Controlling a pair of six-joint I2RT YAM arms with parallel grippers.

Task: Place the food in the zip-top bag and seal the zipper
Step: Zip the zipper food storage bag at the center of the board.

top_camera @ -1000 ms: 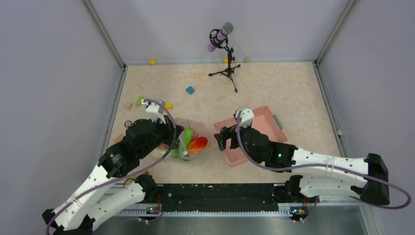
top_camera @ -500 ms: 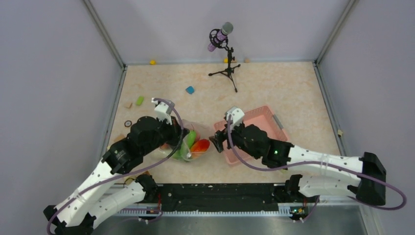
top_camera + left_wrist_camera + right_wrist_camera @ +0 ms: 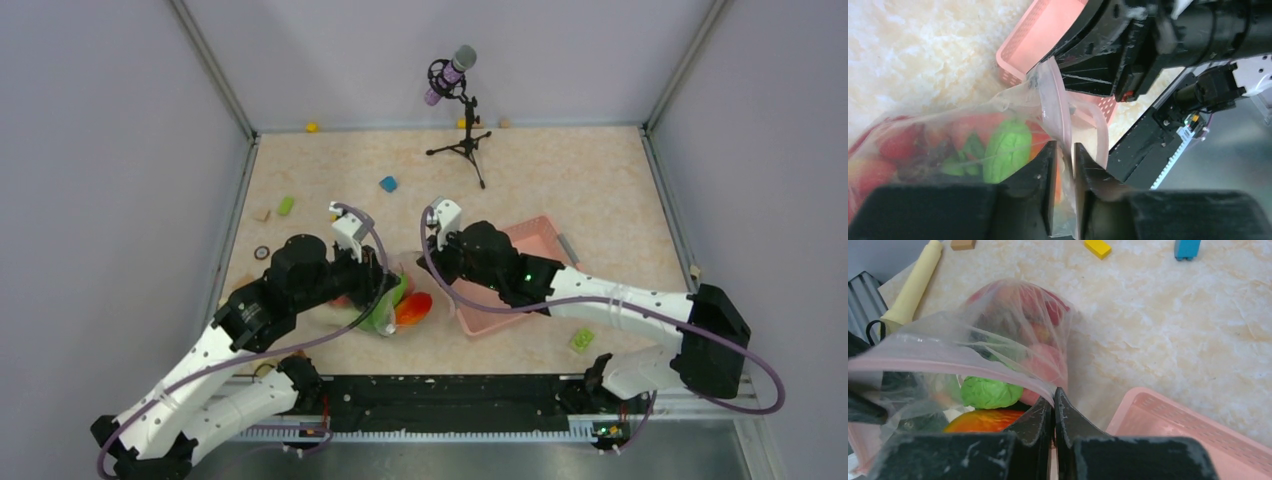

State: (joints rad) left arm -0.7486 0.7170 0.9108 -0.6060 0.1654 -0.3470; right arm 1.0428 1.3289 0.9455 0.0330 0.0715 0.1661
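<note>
The zip-top bag's opening gapes over the mango [image 3: 985, 419], so next my right gripper draws the bag toward the pink basket [image 3: 490, 318] while my left gripper takes the bag's opening from the front.
The zip-top bag [image 3: 398, 300] lies between my two arms with the food inside: green bok choy [image 3: 990, 392], a red-yellow mango [image 3: 983, 421] and red pieces further in. Its pink-tinted zipper [image 3: 948, 365] runs along the mouth. My right gripper [image 3: 1054, 392] is shut on the end of that strip; from above, the right gripper [image 3: 428, 272] sits at the bag's right side. My left gripper [image 3: 1064, 155] has its jaws a little apart, and the bag's mouth edge [image 3: 1060, 105] hangs loose between them. In the top view the left gripper [image 3: 383, 277] is over the bag's left part.
The pink basket [image 3: 548, 240] stands just right of the bag, under my right arm. A microphone on a tripod [image 3: 455, 95] stands at the back. Small blocks lie around: blue [image 3: 388, 184], green [image 3: 286, 205], yellow [image 3: 312, 127], and a green piece [image 3: 581, 340] near the front.
My right gripper has moved left from the basket to the bag's mouth and shut on the zipper. My left gripper has slid right along the bag and its jaws have parted.
</note>
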